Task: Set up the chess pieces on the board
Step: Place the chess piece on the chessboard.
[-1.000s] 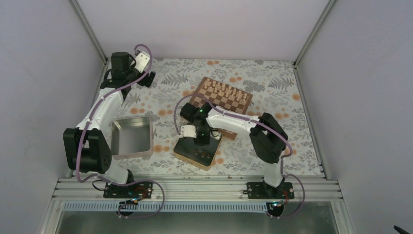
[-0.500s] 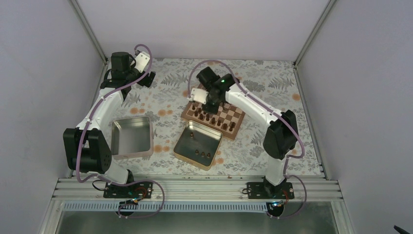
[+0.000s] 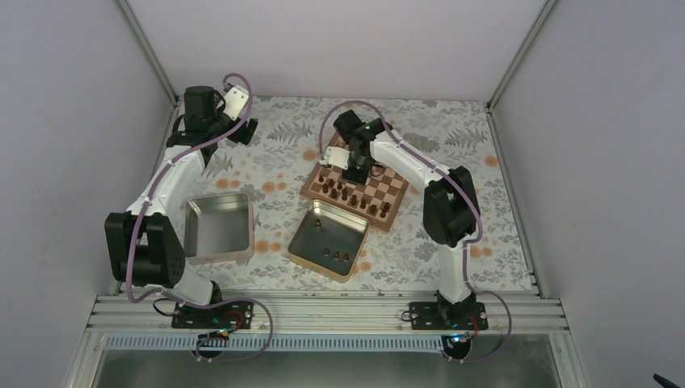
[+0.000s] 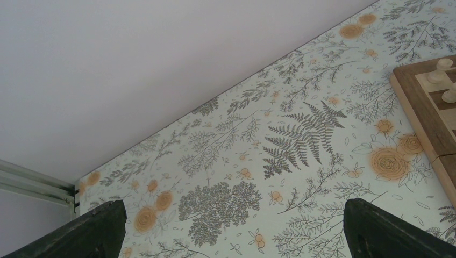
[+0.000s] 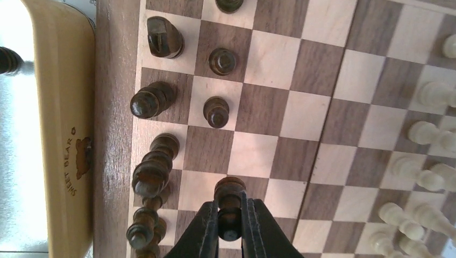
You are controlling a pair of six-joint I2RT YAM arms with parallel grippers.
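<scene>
I should keep lowering my right gripper with the dark brown pawn base down [image 5: 230, 186], since the next dark square in the row [image 5: 208, 148] is free, until the pawn stands there.
My right gripper [image 5: 229, 221] is shut on a dark brown pawn [image 5: 229, 194], held over a square in the second row of the board [image 5: 301, 113]. Three dark pawns [image 5: 216, 112] stand in that row. Larger dark pieces [image 5: 152, 100] line the edge row beside them. Seen from above, the right gripper [image 3: 355, 171] hangs over the board [image 3: 393, 191], near its left side. My left gripper [image 4: 236, 236] is open over bare floral cloth, far from the board, with nothing between its fingers [image 4: 97, 231].
A tin [image 3: 300, 246] holding a few dark pieces [image 3: 335, 255] lies in front of the board. An empty metal tin [image 3: 246, 230] sits to the left. Pale chessmen [image 5: 425, 134] fill the board's far rows. The left arm [image 3: 174, 174] reaches to the back-left corner.
The right arm has swung from over the tin up to the board, carrying the dark pawn, and has edged further towards the back. The left arm has not moved.
</scene>
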